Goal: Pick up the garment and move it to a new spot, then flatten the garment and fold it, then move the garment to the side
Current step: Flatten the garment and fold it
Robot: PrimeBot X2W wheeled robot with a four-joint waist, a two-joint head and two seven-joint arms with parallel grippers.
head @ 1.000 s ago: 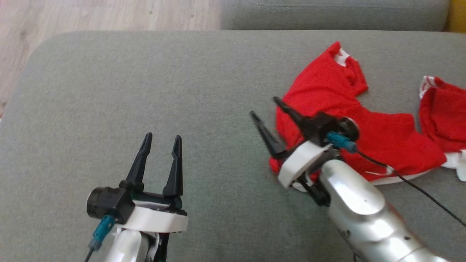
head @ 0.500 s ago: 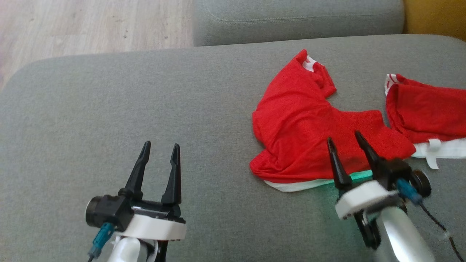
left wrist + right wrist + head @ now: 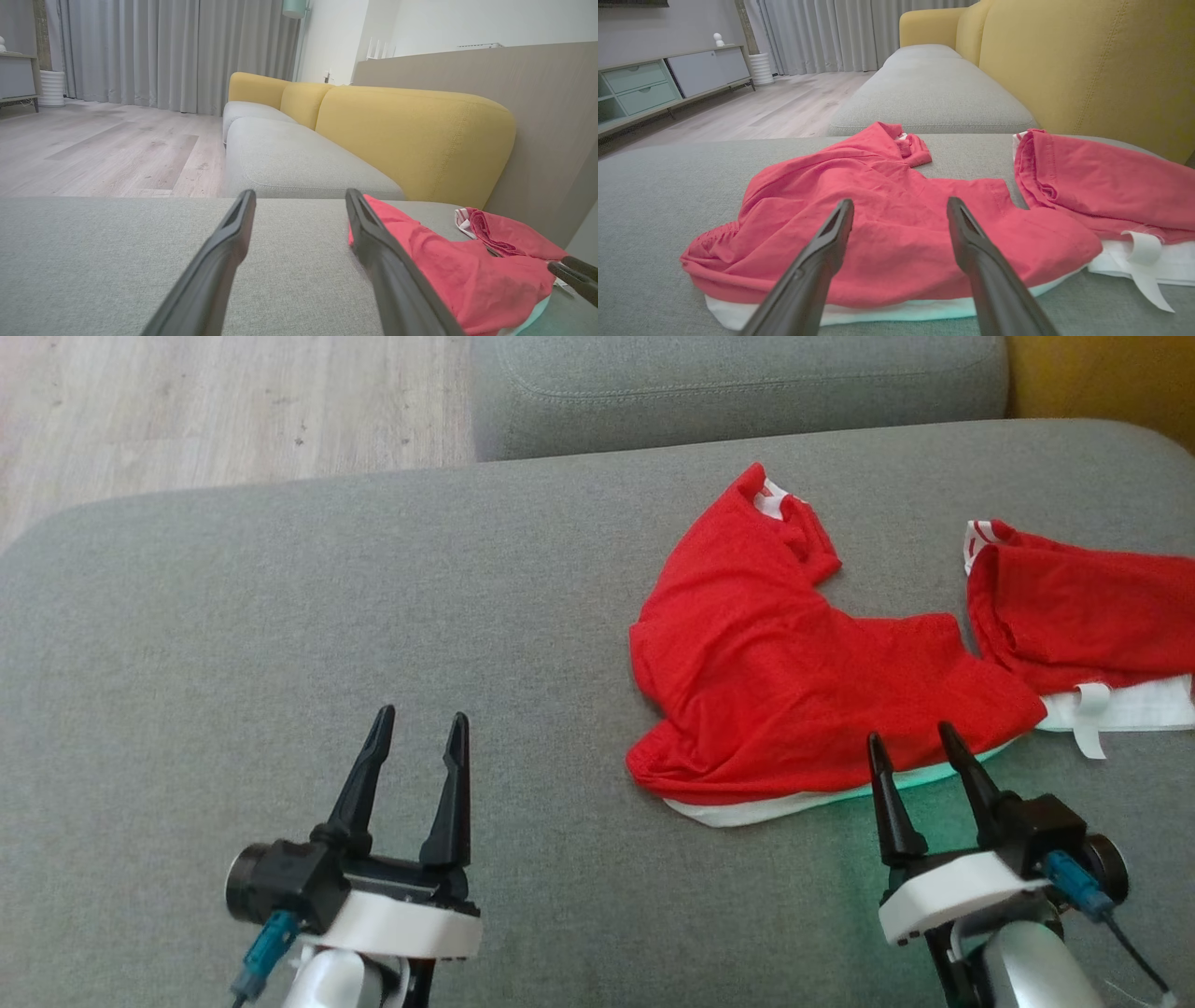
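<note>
My gripper will bring the red garment (image 3: 807,694) away alone when I pull it, because the red garment only lies loosely over a corner of the folded red bundle.
A red garment (image 3: 794,663) with a white lining edge lies crumpled on the grey sofa seat (image 3: 327,607), right of centre; a second, folded red garment lies to the right. In the right wrist view the garment (image 3: 896,219) spreads just beyond my fingers. My right gripper (image 3: 913,745) stands open at the garment's near edge, holding nothing. My left gripper (image 3: 418,728) is open over bare cushion well to the garment's left. In the left wrist view the garment (image 3: 448,266) lies to the right behind my right finger, and my left gripper (image 3: 299,198) points across the seat.
A second grey seat cushion (image 3: 738,383) adjoins the far edge, with wooden floor (image 3: 187,411) at the far left. Yellow backrests (image 3: 1087,65) rise to the right. A grey cabinet (image 3: 658,84) stands across the room. The other gripper's tip (image 3: 577,275) shows at the right edge.
My right gripper has drawn back to the garment's near side, still open. The head camera has shifted. The left gripper has not moved.
</note>
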